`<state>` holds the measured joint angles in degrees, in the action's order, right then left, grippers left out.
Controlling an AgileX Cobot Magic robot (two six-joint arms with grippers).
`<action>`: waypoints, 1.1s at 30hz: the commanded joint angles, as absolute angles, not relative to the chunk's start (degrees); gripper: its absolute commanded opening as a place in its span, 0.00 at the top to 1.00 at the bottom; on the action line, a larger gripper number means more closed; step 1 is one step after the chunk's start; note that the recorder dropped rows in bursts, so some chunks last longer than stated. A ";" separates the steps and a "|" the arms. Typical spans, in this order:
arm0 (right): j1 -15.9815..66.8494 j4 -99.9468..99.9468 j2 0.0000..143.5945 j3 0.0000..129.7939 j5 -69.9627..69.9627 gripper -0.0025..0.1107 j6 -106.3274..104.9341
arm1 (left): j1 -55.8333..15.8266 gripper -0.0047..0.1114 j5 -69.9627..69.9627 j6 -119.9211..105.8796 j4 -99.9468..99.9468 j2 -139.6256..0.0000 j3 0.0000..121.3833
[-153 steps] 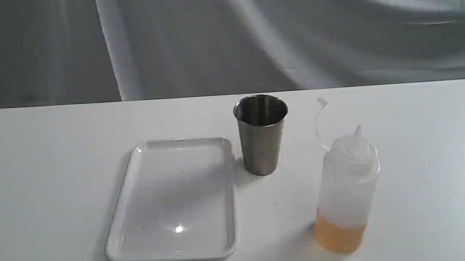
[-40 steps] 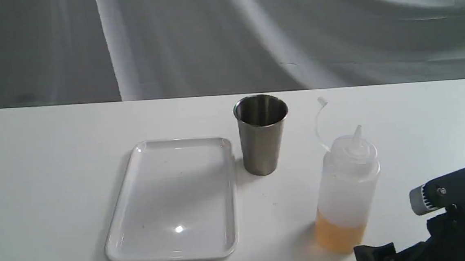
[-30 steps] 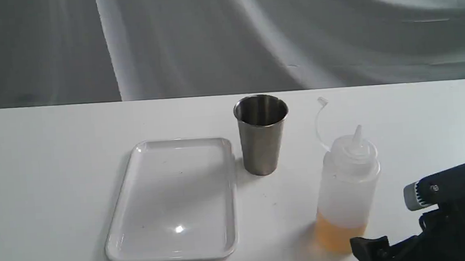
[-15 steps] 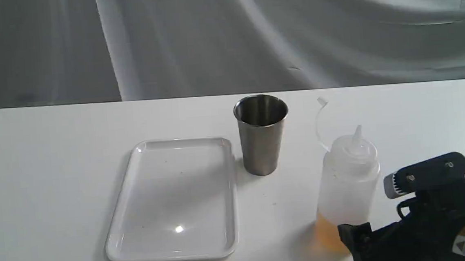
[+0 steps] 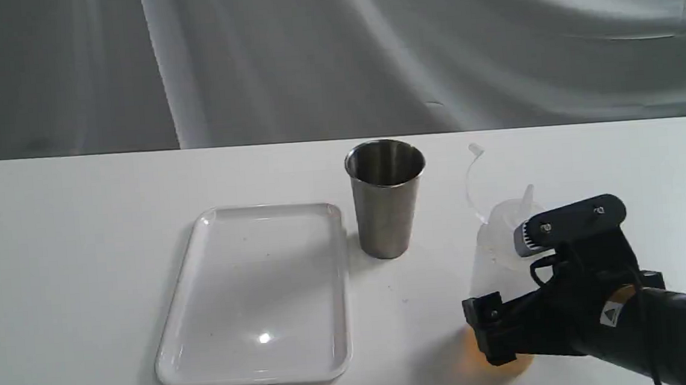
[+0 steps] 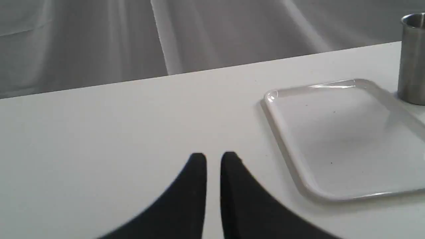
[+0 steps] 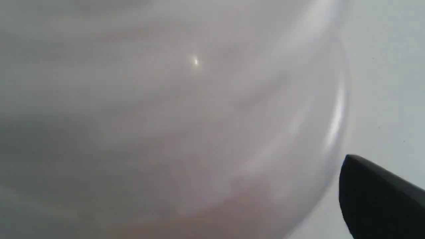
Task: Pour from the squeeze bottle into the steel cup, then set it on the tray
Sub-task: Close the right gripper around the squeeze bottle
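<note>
The amber liquid will come out in a thin stream when I tip the squeeze bottle, because the cap strap curls clear of the narrow spout.
The squeeze bottle stands upright at the right front of the table, with amber liquid at its base; its cap strap curls up behind it. My right gripper is open around the bottle's lower body, its near finger in front of the bottle and the far one hidden behind it. Up close, the bottle fills the right wrist view, with one finger beside its edge. The steel cup stands left of the bottle, and the tray lies empty left of the cup. My left gripper is shut, low over bare table.
The white table ends at a grey draped cloth at the back. In the left wrist view the tray lies to one side of the fingers, with the cup at its far corner.
My right arm came in from the right front and moved left and toward the back; its fingers now stand around the bottle's lower body. Bottle, cup and tray have not moved.
</note>
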<state>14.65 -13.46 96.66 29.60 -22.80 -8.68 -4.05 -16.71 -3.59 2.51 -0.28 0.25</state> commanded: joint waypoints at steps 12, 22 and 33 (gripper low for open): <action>14.95 -13.03 97.57 30.16 -25.20 0.06 -7.63 | -4.23 0.89 -16.34 -3.49 2.54 0.00 0.00; 14.95 -14.54 97.57 30.16 -25.20 0.14 -6.85 | -4.23 0.89 -16.34 -3.49 2.54 0.00 0.00; 14.95 -14.10 97.57 30.16 -25.20 0.46 -6.85 | -4.23 0.89 -16.34 -3.49 2.54 0.00 0.00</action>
<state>14.81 -14.07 97.40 29.85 -24.50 -6.96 -4.05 -16.71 -3.59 2.51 -0.28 0.25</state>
